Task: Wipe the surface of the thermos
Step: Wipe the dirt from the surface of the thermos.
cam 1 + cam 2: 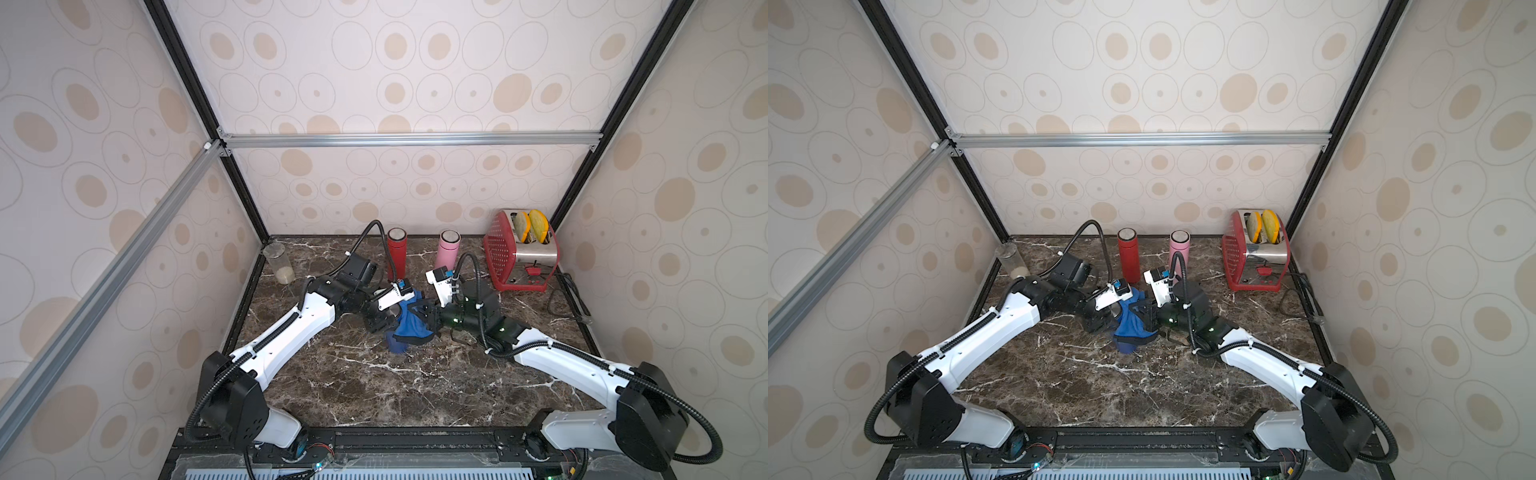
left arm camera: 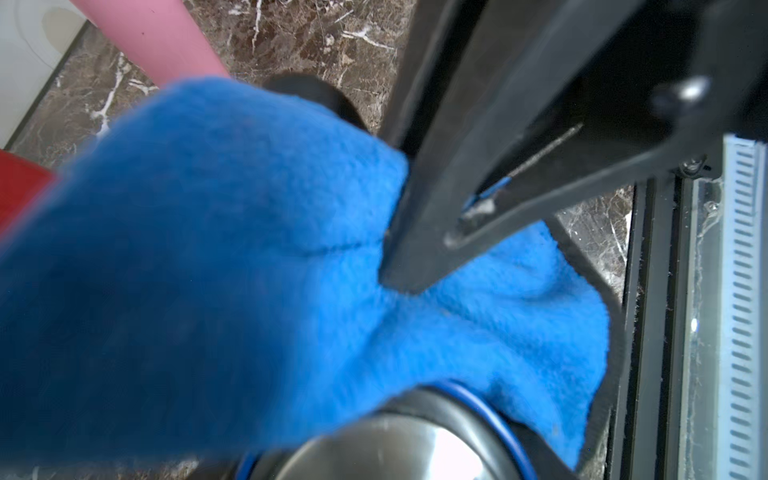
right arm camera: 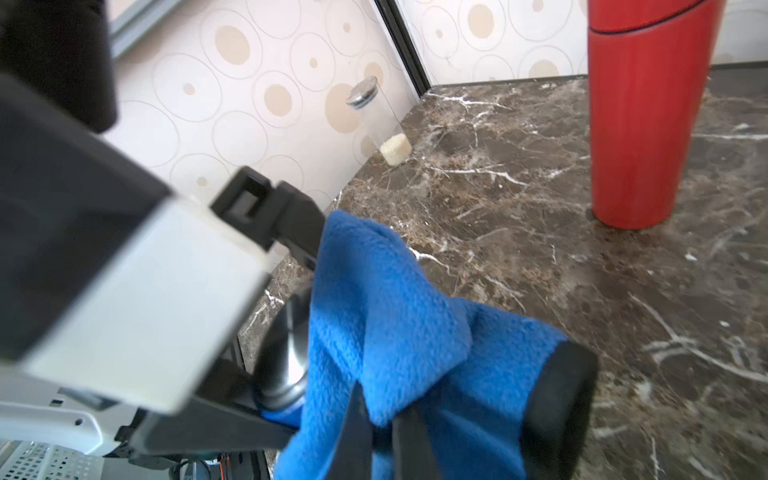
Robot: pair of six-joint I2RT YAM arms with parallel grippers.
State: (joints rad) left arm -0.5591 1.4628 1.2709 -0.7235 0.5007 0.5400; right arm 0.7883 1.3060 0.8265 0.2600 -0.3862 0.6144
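The cloth is right up against the silver end (image 3: 285,358) in my left gripper, so next my right gripper goes back the other way and wipes down toward the thermos's lower end (image 1: 396,344).
A dark blue thermos (image 1: 397,345) with a silver end (image 2: 399,449) is held tilted above the middle of the marble counter. My left gripper (image 1: 380,318) is shut on its silver end, seen from the side in the right wrist view (image 3: 286,357). A blue fleece cloth (image 1: 409,320) is draped over the thermos body and hides most of it. My right gripper (image 3: 384,432) is shut on a fold of the cloth (image 3: 395,332), pressing it onto the thermos; its dark fingers (image 2: 415,249) show in the left wrist view. The thermos's dark far end (image 3: 557,399) sticks out of the cloth.
A red thermos (image 1: 396,253) and a pink thermos (image 1: 448,249) stand upright just behind the grippers. A red toaster (image 1: 521,249) with bread sits at the back right, its cable (image 1: 569,299) along the right edge. A glass jar (image 1: 279,262) stands at the back left corner.
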